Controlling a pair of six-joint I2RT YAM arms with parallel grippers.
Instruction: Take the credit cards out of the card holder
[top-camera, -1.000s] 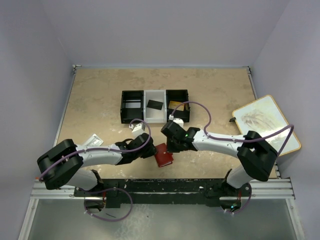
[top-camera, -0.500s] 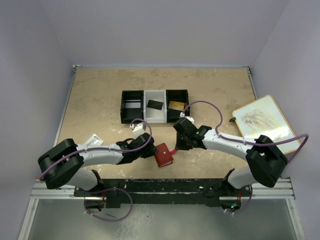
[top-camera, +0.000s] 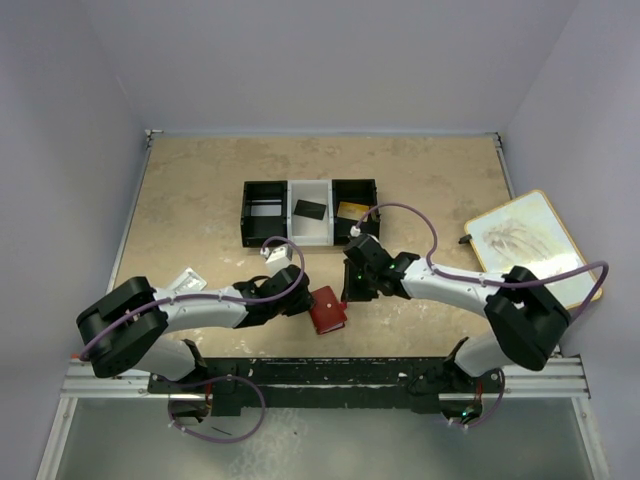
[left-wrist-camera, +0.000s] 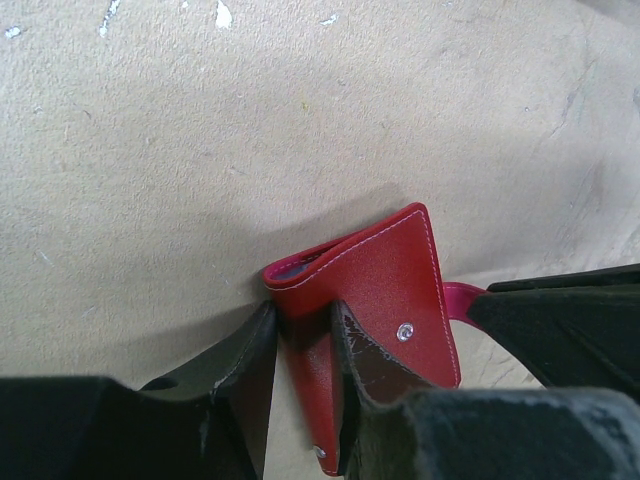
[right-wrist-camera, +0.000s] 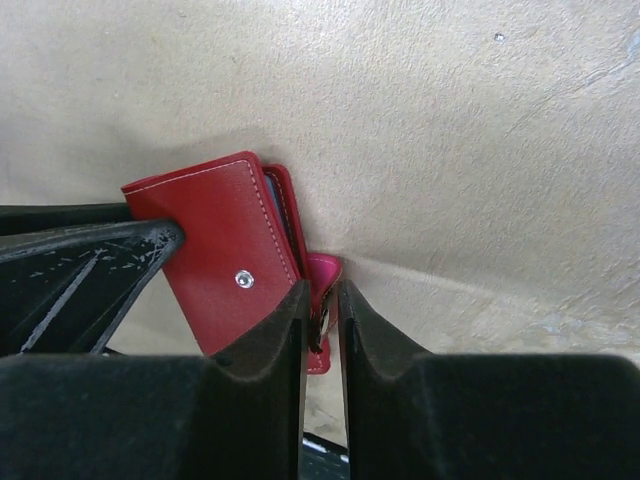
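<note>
My left gripper pinches the card holder's folded edge (left-wrist-camera: 288, 285), so it should release and retreat while my right gripper opens the card holder's flap by the pink tab (right-wrist-camera: 323, 271).
The red card holder (top-camera: 327, 311) lies near the table's front edge, half folded. My left gripper (left-wrist-camera: 303, 330) is shut on one red flap of the holder (left-wrist-camera: 385, 280) and comes at it from the left. The right gripper (right-wrist-camera: 321, 292) reaches in from the right. Its jaws are only narrowly open around the holder's pink snap tab (right-wrist-camera: 325, 268), and a sliver of table shows beside the tab. A bluish card edge shows inside the holder. A black card (top-camera: 310, 209) and a gold card (top-camera: 351, 210) lie in the tray.
The black-and-white three-compartment tray (top-camera: 310, 238) stands behind the grippers. A clear plastic packet (top-camera: 187, 281) lies at the left by my left arm. A pale picture board (top-camera: 530, 245) overhangs the table's right edge.
My right gripper drew off to the right, parted its jaws a little and came back to the holder. The pink tab now sticks out on the holder's right. The left gripper kept its hold.
</note>
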